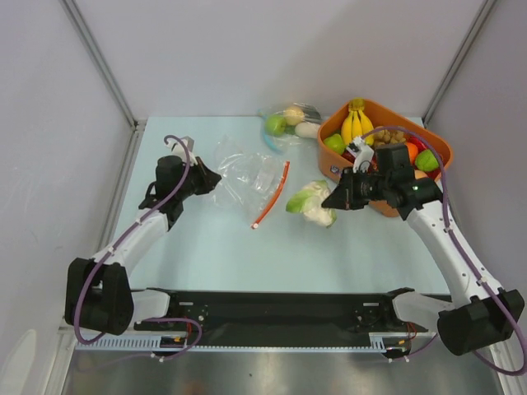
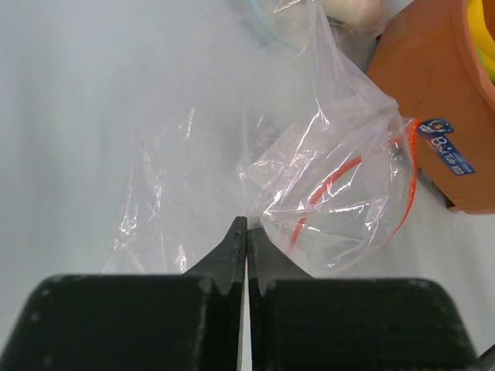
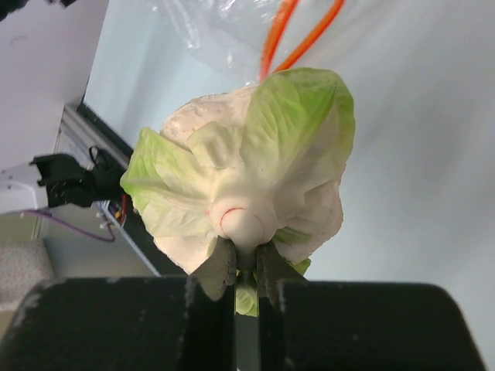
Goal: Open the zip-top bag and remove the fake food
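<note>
My right gripper is holding the cauliflower (image 1: pixel 311 203) by its stem, clear of the bag's zip. It should keep going to the basket's banana bunch (image 1: pixel 356 123) and let go there.
The zip-top bag (image 1: pixel 247 177) lies crumpled on the table at centre left, its orange-red zip strip (image 1: pixel 272 196) open on its right side. My left gripper (image 1: pixel 212 177) is shut on the bag's clear film at its left end; the left wrist view shows the jaws (image 2: pixel 246 226) pinching the film, with the bag (image 2: pixel 340 201) beyond. My right gripper (image 1: pixel 331 201) is shut on the stem of the white-and-green cauliflower (image 1: pixel 310 203), just right of the bag's mouth. In the right wrist view the cauliflower (image 3: pixel 247 154) fills the frame above the gripper (image 3: pixel 246 261). The bag looks empty.
An orange basket (image 1: pixel 436 144) at back right holds a yellow banana bunch (image 1: pixel 356 122), green fruit and other toy pieces. Another clear bag with a green apple (image 1: pixel 277 125) lies behind the zip-top bag. White walls close in left, right and behind.
</note>
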### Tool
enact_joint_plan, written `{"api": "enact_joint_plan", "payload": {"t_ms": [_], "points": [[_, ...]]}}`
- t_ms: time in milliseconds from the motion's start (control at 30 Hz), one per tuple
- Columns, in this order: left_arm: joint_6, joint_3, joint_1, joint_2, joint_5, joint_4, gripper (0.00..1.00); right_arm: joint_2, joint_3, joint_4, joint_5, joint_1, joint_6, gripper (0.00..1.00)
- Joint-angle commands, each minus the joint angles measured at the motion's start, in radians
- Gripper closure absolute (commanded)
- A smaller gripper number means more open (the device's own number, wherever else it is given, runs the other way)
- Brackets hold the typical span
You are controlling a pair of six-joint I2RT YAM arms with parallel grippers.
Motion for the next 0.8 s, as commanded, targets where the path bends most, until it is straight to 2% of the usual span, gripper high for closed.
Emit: {"api": "enact_joint_plan", "payload": {"t_ms": [0,267,533,767], "points": [[0.061,0.060,0.007,-0.013,-0.019,-0.028,1.00,-0.006,0.072,0.006,-0.019,-0.089,-0.037,1.00],[0.098,0.051,0.007,-0.049,-0.027,-0.068,1.00,0.164,0.331,0.114,0.173,-0.204,-0.070,1.00],[0.144,0.051,0.007,-0.100,-0.013,-0.157,1.00,0.448,0.576,0.152,0.461,-0.238,-0.101,1.00],[0.163,0.046,0.008,-0.112,0.021,-0.182,1.00,0.657,0.739,0.171,0.550,-0.282,-0.095,1.00]]}}
